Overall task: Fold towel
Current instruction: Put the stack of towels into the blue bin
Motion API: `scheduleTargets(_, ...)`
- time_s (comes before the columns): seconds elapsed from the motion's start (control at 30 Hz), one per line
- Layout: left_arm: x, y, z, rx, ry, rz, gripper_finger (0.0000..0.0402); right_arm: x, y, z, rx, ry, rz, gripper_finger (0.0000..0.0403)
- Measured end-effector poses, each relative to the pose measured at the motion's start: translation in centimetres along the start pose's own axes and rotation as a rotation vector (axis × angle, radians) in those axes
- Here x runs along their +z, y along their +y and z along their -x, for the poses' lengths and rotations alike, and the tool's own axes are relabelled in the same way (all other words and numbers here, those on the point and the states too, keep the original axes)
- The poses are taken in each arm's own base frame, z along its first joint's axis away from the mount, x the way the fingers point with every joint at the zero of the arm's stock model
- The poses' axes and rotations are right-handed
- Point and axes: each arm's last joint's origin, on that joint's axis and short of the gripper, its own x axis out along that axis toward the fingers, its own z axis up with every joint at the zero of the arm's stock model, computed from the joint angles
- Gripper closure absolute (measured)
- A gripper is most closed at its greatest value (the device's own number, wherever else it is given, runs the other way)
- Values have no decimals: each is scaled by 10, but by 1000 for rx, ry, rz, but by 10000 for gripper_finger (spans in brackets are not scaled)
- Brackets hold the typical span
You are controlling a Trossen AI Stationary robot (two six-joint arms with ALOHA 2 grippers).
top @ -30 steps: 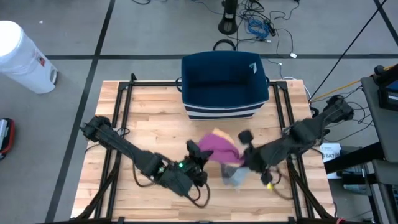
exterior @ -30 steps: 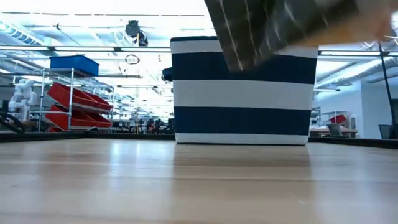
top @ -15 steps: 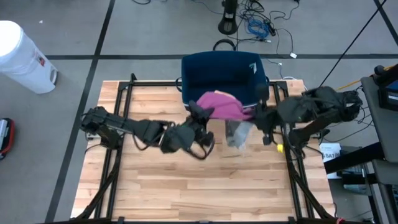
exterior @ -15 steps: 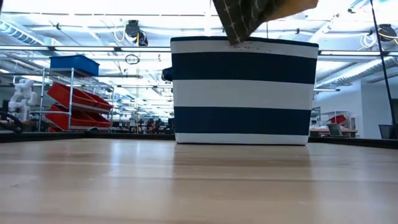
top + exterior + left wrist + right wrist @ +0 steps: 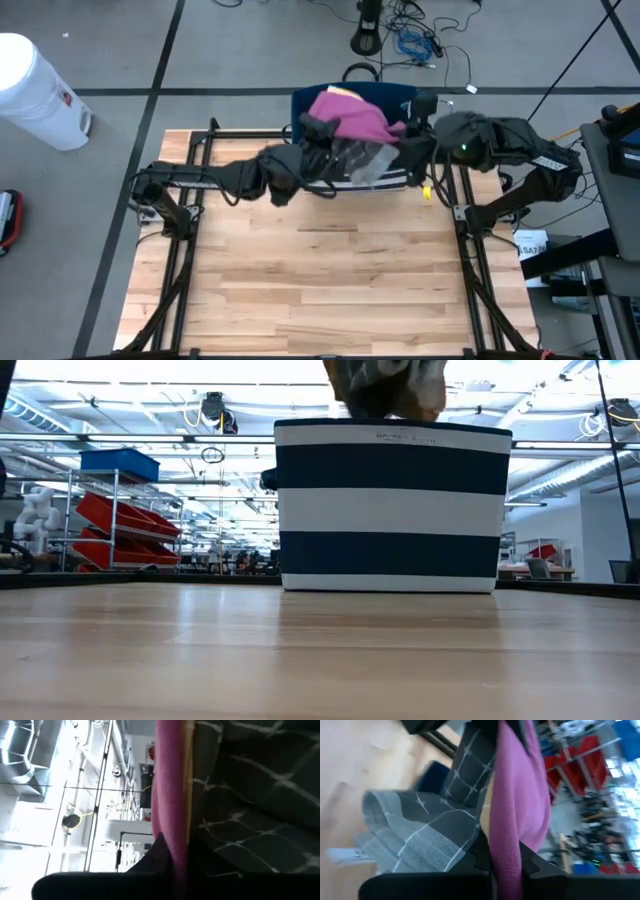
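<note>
The robot's right gripper should keep going down together with its left gripper until the towel is inside, as the folded towel (image 5: 362, 120) hangs by both edges over the open basket (image 5: 396, 94).
The folded towel (image 5: 350, 115), pink on top and grey checked below, hangs in the air over the navy-and-white striped basket (image 5: 372, 181) at the table's far middle. My left gripper (image 5: 315, 133) is shut on its left side and my right gripper (image 5: 413, 128) on its right side. In the low view only the towel's lower end (image 5: 385, 385) shows, just above the basket's rim (image 5: 393, 426). The wrist views show the pink layer (image 5: 170, 795) (image 5: 515, 810) beside the grey checked layer (image 5: 250, 795) (image 5: 420, 835). My left gripper (image 5: 175, 851) pinches the towel's left edge (image 5: 172, 832) between its two fingers, pink and grey layers together. It comes level from the table's left. The towel is lifted clear, its grey part sagging below. My right gripper (image 5: 502, 851) pinches the towel's right edge (image 5: 505, 832) between its two fingers, with the pink layer running between them. It comes from the table's right, slanting a little down. The towel is clear of the table and the grey layer (image 5: 405, 840) hangs slack beside it.
The basket (image 5: 393, 505) stands at the table's far edge, open at the top. The wooden tabletop (image 5: 320, 280) lies bare toward the near side. A white bin (image 5: 35, 90) stands on the floor off the table's far left.
Both grippers have risen and gone toward the table's far edge, still shut on the towel. The towel has been carried from above the table's middle to above the basket, and its lower end has climbed to the basket's rim.
</note>
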Motion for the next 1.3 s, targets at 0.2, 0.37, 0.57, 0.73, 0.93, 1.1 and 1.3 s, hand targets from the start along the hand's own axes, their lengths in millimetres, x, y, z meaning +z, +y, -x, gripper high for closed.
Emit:
scheduleTargets(0.2, -20, 4, -25, 7, 38, -58, 375, -11, -21, -13, -99, 57, 37, 389)
scheduleTargets(0.37, -34, -3, -41, -52, 48, -131, 375, -24, -31, -31, -76, 138, 42, 389)
scheduleTargets(0.57, -49, -13, -55, -141, 48, -113, 375, -39, -31, -63, 26, 260, 59, 389)
scheduleTargets(0.73, -64, -21, -66, -231, 51, -102, 375, -47, -33, -91, 73, 333, 98, 389)
scheduleTargets(0.93, -82, -26, -78, -308, 51, -45, 375, -60, -38, -115, 112, 381, 89, 389)
scheduleTargets(1.1, -95, -30, -87, -382, 12, 32, 375, -73, -46, -124, 155, 379, 39, 389)
scheduleTargets(1.3, -105, -35, -94, -478, -50, 107, 375, -88, -52, -130, 230, 357, -34, 389)
